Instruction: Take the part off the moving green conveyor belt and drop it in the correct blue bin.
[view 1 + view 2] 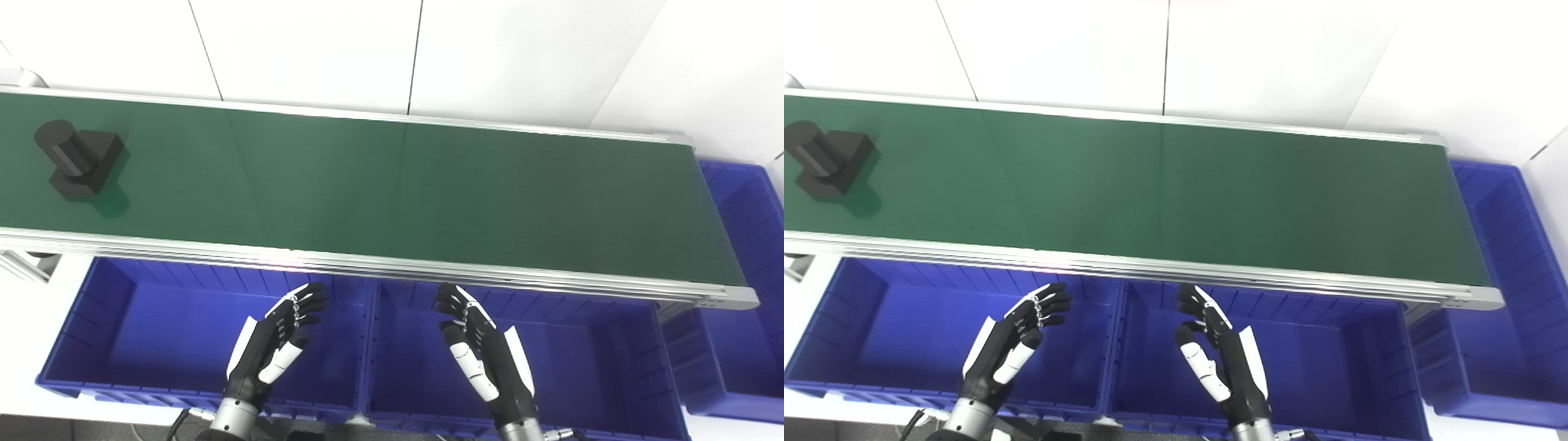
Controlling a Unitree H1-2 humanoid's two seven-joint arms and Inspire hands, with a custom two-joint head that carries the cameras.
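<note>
The block should come up too when the robot lifts the part by its cylinder, because the cylinder's foot joins the block in the same black.
A black part, a block with a cylinder on top, sits on the green conveyor belt at its far left end; it also shows in the right eye view. My left hand is open and empty, held over the left blue bin below the belt's near rail. My right hand is open and empty over the middle blue bin. Both hands are far from the part.
A third blue bin stands past the belt's right end. The aluminium near rail of the conveyor runs between the hands and the belt. A white wall rises behind the belt.
</note>
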